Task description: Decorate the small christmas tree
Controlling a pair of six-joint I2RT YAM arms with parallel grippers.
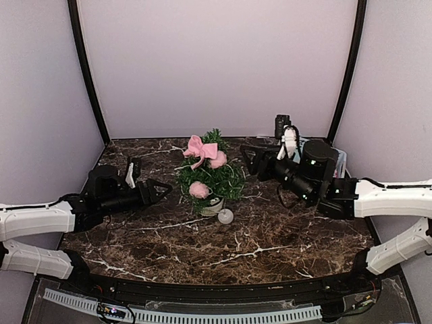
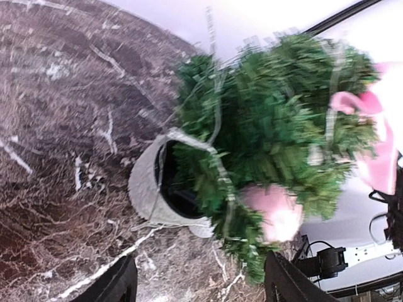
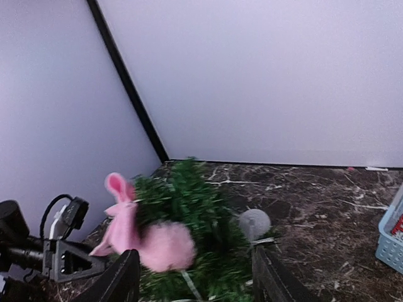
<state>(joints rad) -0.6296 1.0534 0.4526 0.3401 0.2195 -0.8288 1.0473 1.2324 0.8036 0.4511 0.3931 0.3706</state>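
Observation:
Next, I turn the tree by its white pot (image 1: 213, 208) with my left gripper and my right gripper before I add more, because the pink bow and pompoms (image 1: 199, 190) crowd the tree's front.
The small christmas tree (image 1: 214, 177) stands mid-table in its white pot (image 1: 214, 206). It leans a little and carries a pink bow (image 1: 197, 150), two pink pompoms (image 1: 199, 190) and thin silver strands. My left gripper (image 1: 164, 188) is open just left of the tree and holds nothing. In the left wrist view the tree (image 2: 271, 126) and pot (image 2: 148, 189) lie ahead of the spread fingers (image 2: 116, 284). My right gripper (image 1: 250, 159) is open by the tree's upper right side. In the right wrist view the tree (image 3: 189, 207) and a pompom (image 3: 167, 245) show past its fingers (image 3: 123, 280).
A small grey-white ball (image 1: 225, 216) lies on the marble table (image 1: 270, 250) just in front of the pot; the ball (image 3: 254, 223) also shows in the right wrist view. A light blue basket (image 3: 393, 236) stands at the back right behind the right arm. Walls enclose the table.

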